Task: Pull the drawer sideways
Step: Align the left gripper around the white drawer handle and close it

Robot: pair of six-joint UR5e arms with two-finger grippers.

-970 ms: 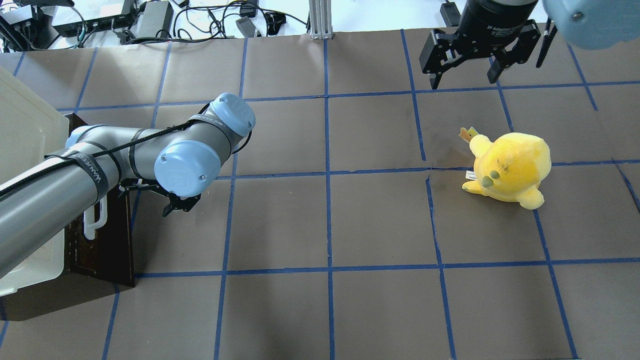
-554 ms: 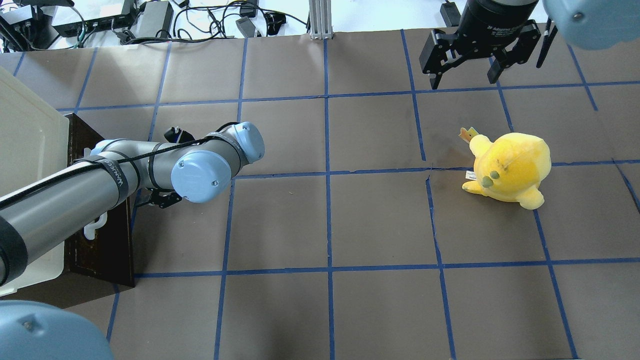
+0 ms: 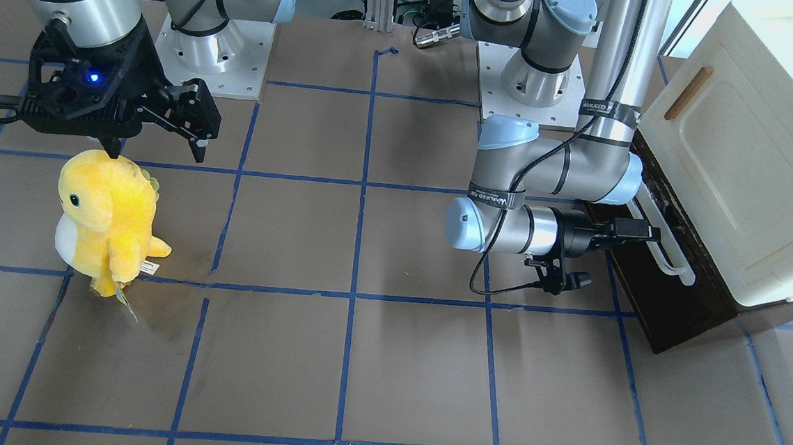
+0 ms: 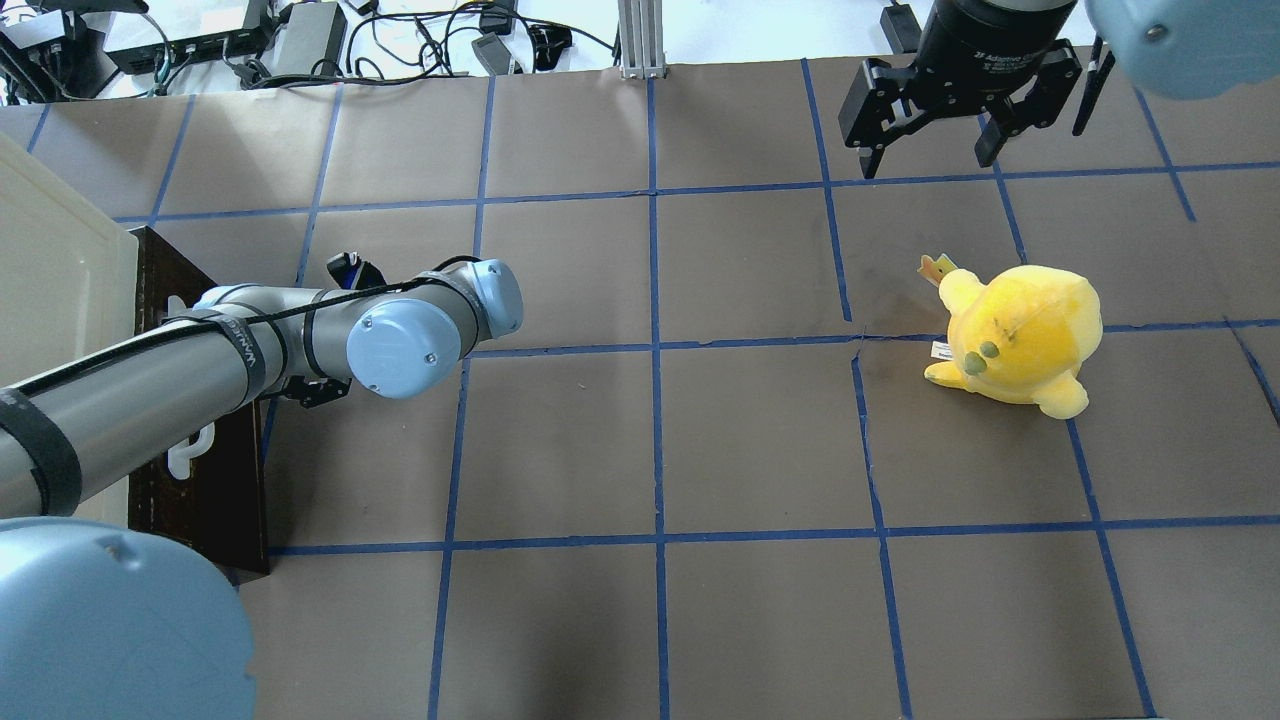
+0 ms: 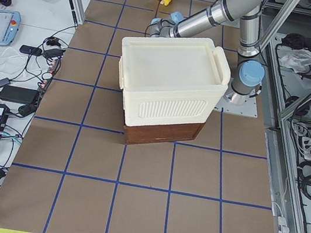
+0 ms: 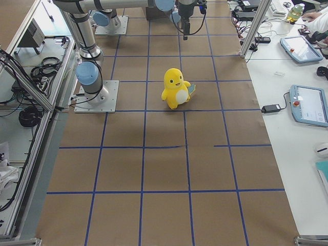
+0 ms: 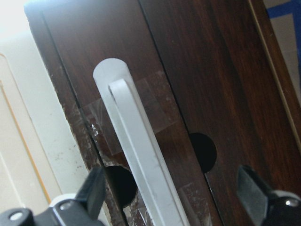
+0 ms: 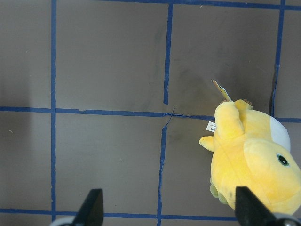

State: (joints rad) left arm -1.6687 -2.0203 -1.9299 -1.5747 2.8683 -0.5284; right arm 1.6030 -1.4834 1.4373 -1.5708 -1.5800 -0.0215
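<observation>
Straight seams border the drawer carrying the handle, so only that drawer will slide straight out when I pull, leaving the neighbouring brown panel behind.
The drawer has a dark brown wooden front and sits at the foot of a cream cabinet. Its long white bar handle also shows close up in the left wrist view. My left gripper is open right at the drawer front. In the left wrist view it has one finger on each side of the handle, neither touching it. My right gripper is open and empty above the table's far right. It also shows in the right wrist view.
A yellow plush toy stands on the brown gridded table, just below the right gripper in the front view. The cabinet door carries a small brown wooden handle. Cables and power bricks lie beyond the table's far edge.
My left arm has swung its wrist round and moved the gripper left to the drawer front, where it straddles the handle. The right arm and the plush toy have not moved.
</observation>
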